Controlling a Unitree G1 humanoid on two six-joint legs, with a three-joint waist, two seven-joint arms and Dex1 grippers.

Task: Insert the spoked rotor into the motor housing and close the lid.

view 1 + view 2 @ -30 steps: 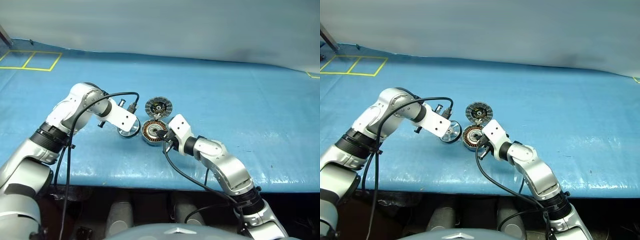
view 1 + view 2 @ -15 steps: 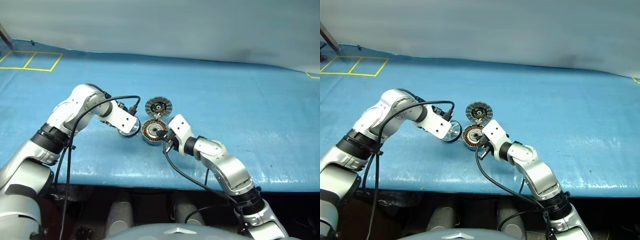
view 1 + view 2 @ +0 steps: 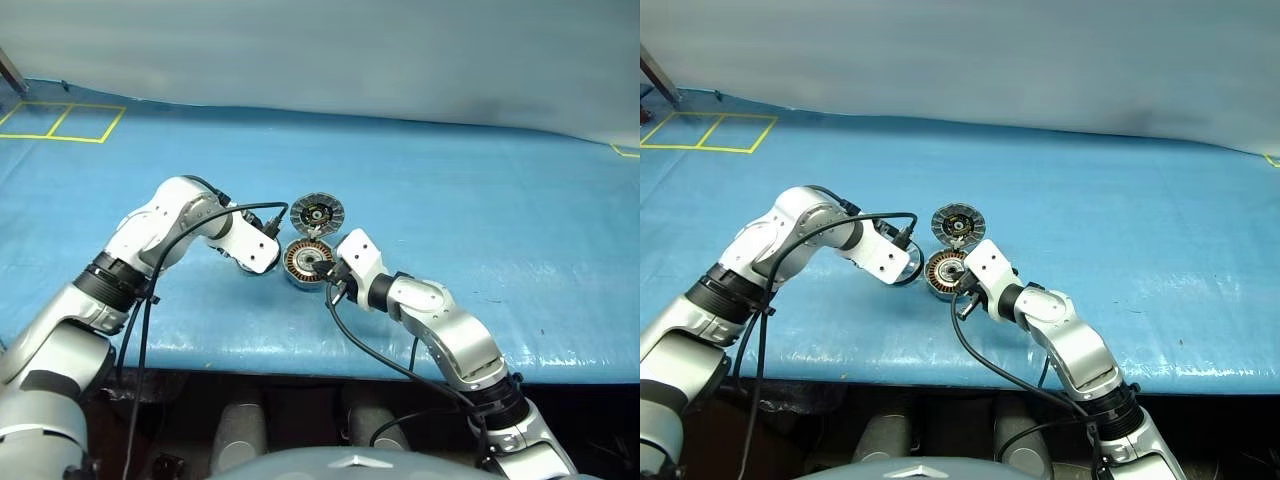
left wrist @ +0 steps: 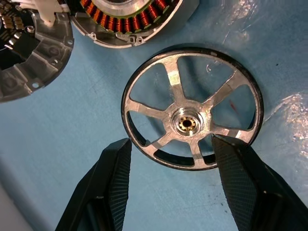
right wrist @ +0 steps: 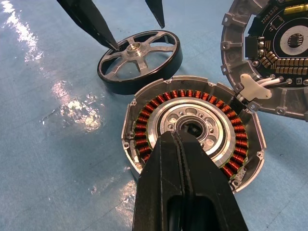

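Note:
I expect the spoked rotor point(image 4: 186, 122) to leave the copper windings showing when I lower it into the motor housing, because wide gaps point(image 4: 153, 87) open between the rotor's spokes.
The spoked rotor point(image 4: 191, 120) lies flat on the blue mat just left of the motor housing point(image 5: 192, 129), whose copper windings ring a metal hub. The lid point(image 5: 274, 48) lies open behind the housing, joined at its edge, dark inside face up. My left gripper point(image 4: 171, 142) points down over the rotor, open, one finger point(image 4: 118, 166) outside the rim and the other point(image 4: 233, 166) over the spokes. My right gripper point(image 5: 177, 137) is shut, its tips at the housing's central hub. In the left eye view the left gripper point(image 3: 258, 260) covers most of the rotor.
Everything sits on a blue mat point(image 3: 480, 190) with a front edge close below the arms. Yellow tape squares point(image 3: 60, 122) mark the far left corner. A grey wall backs the mat.
My left wrist has rolled and the gripper has edged a little toward the housing, so it now hides more of the rotor. The right arm, housing and lid have not moved.

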